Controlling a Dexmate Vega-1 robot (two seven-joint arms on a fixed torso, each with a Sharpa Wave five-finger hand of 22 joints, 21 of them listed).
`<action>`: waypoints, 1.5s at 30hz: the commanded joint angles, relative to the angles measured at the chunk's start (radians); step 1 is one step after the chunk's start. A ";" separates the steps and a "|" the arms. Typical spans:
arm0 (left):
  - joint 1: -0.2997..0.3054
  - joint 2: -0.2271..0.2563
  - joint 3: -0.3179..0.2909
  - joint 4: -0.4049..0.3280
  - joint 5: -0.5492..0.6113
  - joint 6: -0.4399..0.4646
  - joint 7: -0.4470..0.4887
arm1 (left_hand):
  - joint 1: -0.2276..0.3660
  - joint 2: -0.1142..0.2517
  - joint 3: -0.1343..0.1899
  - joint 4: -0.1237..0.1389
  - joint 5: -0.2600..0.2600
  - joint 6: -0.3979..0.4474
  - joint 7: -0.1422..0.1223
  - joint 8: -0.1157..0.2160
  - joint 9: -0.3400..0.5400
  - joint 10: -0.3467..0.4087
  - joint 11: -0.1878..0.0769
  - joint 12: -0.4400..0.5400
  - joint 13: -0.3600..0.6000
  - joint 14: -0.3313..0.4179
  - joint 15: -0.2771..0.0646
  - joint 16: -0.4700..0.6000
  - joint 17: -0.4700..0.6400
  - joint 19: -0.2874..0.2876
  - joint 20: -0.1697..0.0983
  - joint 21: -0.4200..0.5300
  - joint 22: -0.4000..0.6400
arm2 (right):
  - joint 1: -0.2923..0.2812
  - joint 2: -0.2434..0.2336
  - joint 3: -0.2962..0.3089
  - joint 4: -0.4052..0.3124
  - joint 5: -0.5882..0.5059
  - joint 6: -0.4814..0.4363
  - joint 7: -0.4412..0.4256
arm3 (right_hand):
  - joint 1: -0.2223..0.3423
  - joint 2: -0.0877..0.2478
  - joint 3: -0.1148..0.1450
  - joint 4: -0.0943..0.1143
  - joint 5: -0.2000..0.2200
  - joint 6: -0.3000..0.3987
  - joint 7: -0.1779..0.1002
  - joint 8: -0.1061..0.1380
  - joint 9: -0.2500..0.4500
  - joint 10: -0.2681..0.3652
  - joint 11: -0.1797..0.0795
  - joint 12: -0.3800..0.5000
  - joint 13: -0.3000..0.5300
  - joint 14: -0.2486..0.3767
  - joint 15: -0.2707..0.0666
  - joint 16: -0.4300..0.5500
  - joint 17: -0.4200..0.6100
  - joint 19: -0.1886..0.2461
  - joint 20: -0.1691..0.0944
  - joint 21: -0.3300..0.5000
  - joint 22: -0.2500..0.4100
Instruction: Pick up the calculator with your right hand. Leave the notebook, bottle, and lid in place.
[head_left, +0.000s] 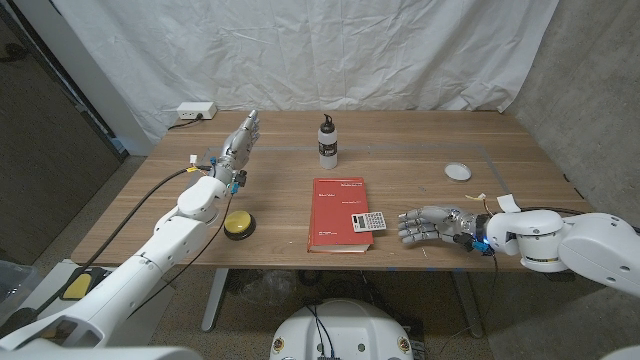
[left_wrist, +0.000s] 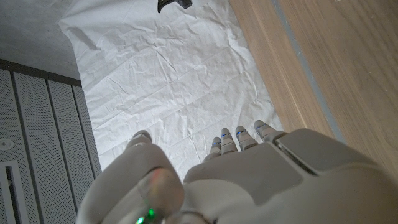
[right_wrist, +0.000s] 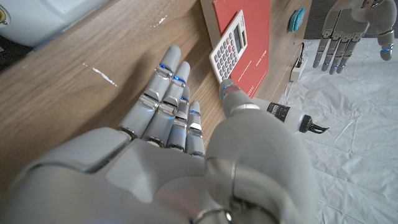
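Observation:
The calculator's end (head_left: 380, 221) sticks out past the notebook's edge. The calculator should come away at once when I lift it, and the notebook should stay closed.
A small white calculator (head_left: 368, 221) (right_wrist: 229, 45) lies on the near right corner of a red notebook (head_left: 340, 213) (right_wrist: 252, 37) in the middle of the table. My right hand (head_left: 432, 225) (right_wrist: 180, 155) hovers low just right of the notebook, fingers spread and stretched toward the calculator, holding nothing. A short gap separates its fingertips (right_wrist: 171, 61) from the calculator. My left hand (head_left: 238, 146) (left_wrist: 236, 180) is raised at the far left, fingers straight and empty. A white bottle (head_left: 327, 142) (right_wrist: 287, 115) with a black cap stands behind the notebook. A round white lid (head_left: 458, 171) lies at the right.
A yellow button (head_left: 237, 223) sits near the table's front left edge. A white power strip (head_left: 196, 110) lies at the far left corner. White cloth (head_left: 300, 50) hangs behind the table. Bare wood (head_left: 420, 190) lies between the notebook and the lid.

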 joint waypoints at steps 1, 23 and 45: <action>0.015 0.006 -0.008 -0.017 -0.002 -0.003 0.009 | 0.008 0.000 -0.009 0.002 -0.002 0.002 -0.004 0.002 0.004 -0.007 0.003 0.002 0.002 -0.004 0.004 0.000 0.004 0.003 -0.032 -0.003 0.004 | 0.031 -0.018 -0.052 -0.017 0.011 0.005 -0.062 | -0.009 -0.014 -0.013 0.007 -0.004 0.004 -0.006 0.002 0.002 0.004 -0.007 -0.002 0.006 0.010 -0.001 0.010 0.010 0.009 -0.035 0.008 0.005; 0.029 0.001 -0.014 -0.028 -0.001 -0.004 0.029 | 0.010 0.003 -0.013 0.002 -0.004 -0.003 -0.005 0.000 0.004 -0.012 0.001 0.000 0.002 -0.005 0.003 0.000 0.005 0.001 -0.029 -0.007 0.004 | 0.084 -0.062 -0.102 0.012 0.071 0.039 -0.016 | -0.037 -0.026 -0.036 0.023 -0.003 0.013 0.008 0.007 0.006 0.012 -0.003 0.004 0.012 0.007 0.011 0.011 0.031 0.019 -0.036 0.018 0.007; 0.047 0.012 -0.025 -0.052 -0.001 -0.007 0.032 | 0.012 0.006 -0.018 0.002 -0.006 -0.003 -0.005 0.001 0.004 -0.012 0.001 0.001 0.002 -0.005 0.004 0.000 0.005 0.003 -0.028 -0.009 0.005 | 0.177 -0.078 -0.203 0.013 0.079 0.020 -0.033 | -0.016 -0.026 -0.034 0.014 0.002 0.005 0.006 0.005 0.008 0.034 -0.018 0.017 0.018 0.012 0.004 0.013 0.043 0.024 -0.041 0.026 0.009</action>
